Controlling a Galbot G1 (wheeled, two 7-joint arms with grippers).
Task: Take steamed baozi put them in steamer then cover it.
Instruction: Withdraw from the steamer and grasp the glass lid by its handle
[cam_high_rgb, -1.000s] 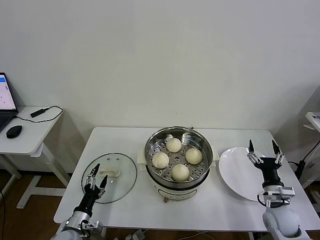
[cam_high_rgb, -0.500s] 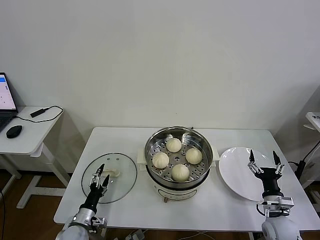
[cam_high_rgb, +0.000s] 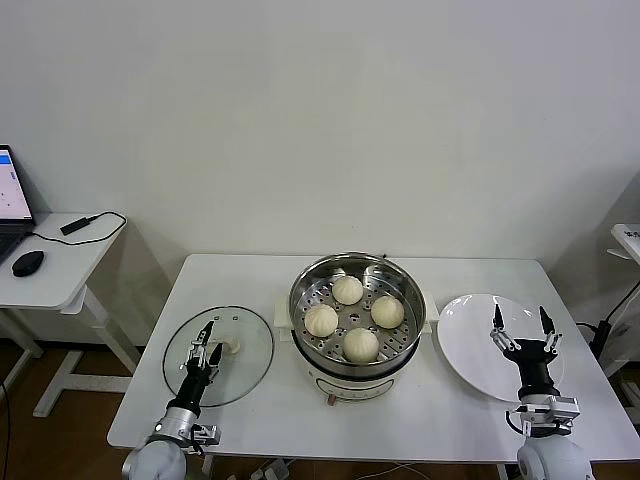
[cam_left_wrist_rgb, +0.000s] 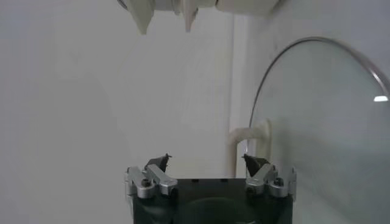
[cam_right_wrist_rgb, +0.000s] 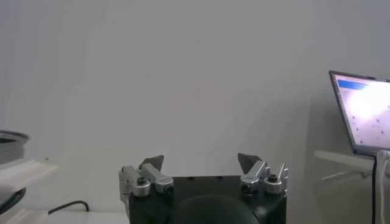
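Observation:
The glass cover will come to rest level above the baozi (cam_high_rgb: 361, 345) when I lower it onto the steamer, because the baozi sit low inside the steamer's rim.
Several cream-white baozi (cam_high_rgb: 347, 290) sit on the perforated tray inside the steel steamer (cam_high_rgb: 300, 290) at the table's middle. The glass cover (cam_high_rgb: 245, 375) lies flat on the table to its left, with its cream handle (cam_high_rgb: 230, 347) up. My left gripper (cam_high_rgb: 205, 338) is open and empty, held level over the cover's front part, just beside the handle. In the left wrist view the gripper (cam_left_wrist_rgb: 207, 159) faces the cover (cam_left_wrist_rgb: 329, 122) and its handle (cam_left_wrist_rgb: 250, 137). My right gripper (cam_high_rgb: 519, 318) is open and empty over the white plate (cam_high_rgb: 465, 345); it also shows in the right wrist view (cam_right_wrist_rgb: 200, 161).
The white plate lies at the table's right side. A side desk (cam_high_rgb: 50, 270) with a mouse and a laptop (cam_right_wrist_rgb: 365, 112) stands to the left. The steamer's white base (cam_high_rgb: 350, 385) stands near the table's front edge.
Both arms have come down toward the table. The right gripper has sunk lower over the plate. The left gripper has shifted slightly right, toward the cover's handle.

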